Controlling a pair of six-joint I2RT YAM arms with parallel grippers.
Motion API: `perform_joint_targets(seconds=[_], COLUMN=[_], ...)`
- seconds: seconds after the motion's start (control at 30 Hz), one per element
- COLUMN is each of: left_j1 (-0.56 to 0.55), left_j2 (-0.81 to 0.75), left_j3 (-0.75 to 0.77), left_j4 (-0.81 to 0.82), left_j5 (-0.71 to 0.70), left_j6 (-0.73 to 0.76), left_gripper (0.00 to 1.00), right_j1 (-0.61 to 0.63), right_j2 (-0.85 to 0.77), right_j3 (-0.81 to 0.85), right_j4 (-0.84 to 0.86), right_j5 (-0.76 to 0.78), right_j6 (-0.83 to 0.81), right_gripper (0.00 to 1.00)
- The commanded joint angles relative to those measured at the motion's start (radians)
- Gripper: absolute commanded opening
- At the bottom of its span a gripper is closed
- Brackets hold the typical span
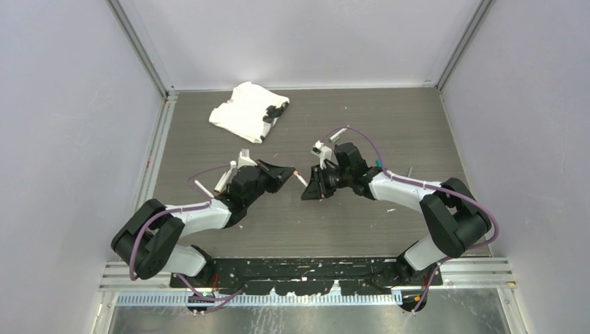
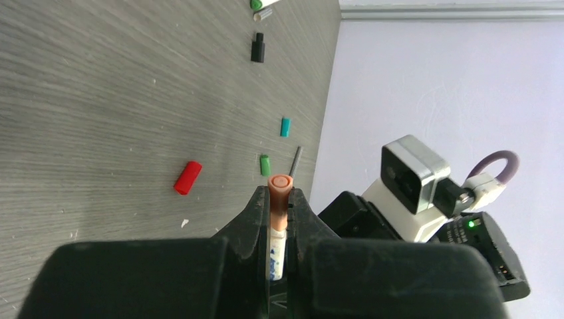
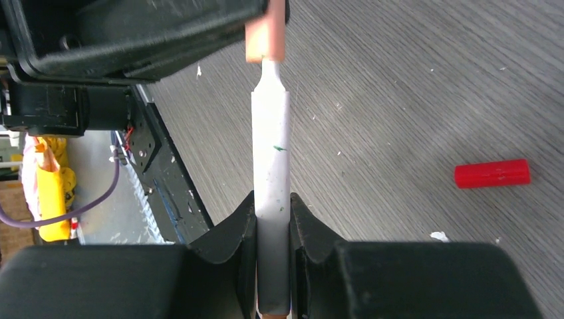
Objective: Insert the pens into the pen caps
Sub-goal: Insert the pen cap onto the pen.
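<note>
The white pen's tip (image 3: pixel 271 74) is in a straight line with the salmon pink cap's opening (image 3: pixel 265 56). My left gripper keeps pushing until the cap is seated, and then lets go.
My left gripper (image 1: pixel 289 172) (image 2: pixel 280 194) is shut on the salmon pink pen cap (image 2: pixel 280 189), which sticks out past the fingertips; a white piece with blue marks sits behind it between the fingers. My right gripper (image 1: pixel 312 186) (image 3: pixel 273 203) is shut on a white pen (image 3: pixel 271 146) (image 1: pixel 301 179). In the right wrist view the pen's narrowed tip meets the lower end of the salmon cap (image 3: pixel 266 33). On the table lie a red cap (image 2: pixel 187 177) (image 3: pixel 492 173), a green cap (image 2: pixel 265 165), a teal cap (image 2: pixel 285 127), a black cap (image 2: pixel 258 48) and a slim dark grey pen (image 2: pixel 295 161).
A crumpled white cloth (image 1: pixel 243 111) with dark marks lies at the back left. A white pen (image 1: pixel 203 188) rests left of my left arm. A green-ended pen (image 2: pixel 263 4) lies behind my right gripper. Walls enclose the table, and the black base rail (image 1: pixel 306 268) runs along the near edge.
</note>
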Motion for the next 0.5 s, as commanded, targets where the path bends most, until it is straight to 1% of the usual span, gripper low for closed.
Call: perform_joint_targets(seconds=[0.0, 0.13, 0.3, 0.47], left_j1=[-0.036, -0.059, -0.091, -0.129], left_j2=[0.018, 0.029, 0.028, 0.005], left_j3=[0.009, 0.020, 0.056, 0.132], left_j4=[0.048, 0.042, -0.036, -0.186], left_j5=[0.008, -0.004, -0.030, -0.063], left_j6=[-0.012, -0.015, -0.009, 0.010], left_gripper=[0.01, 0.01, 0.01, 0.01], right_j1=[-0.003, -0.003, -0.003, 0.014], right_j2=[-0.038, -0.047, -0.057, -0.058], right_j3=[0.048, 0.059, 0.074, 0.096], right_j4=[0.013, -0.018, -0.062, -0.139], right_j5=[0.039, 0.071, 0.127, 0.197], right_j6=[-0.031, -0.073, -0.138, -0.227], right_gripper=[0.01, 0.01, 0.01, 0.01])
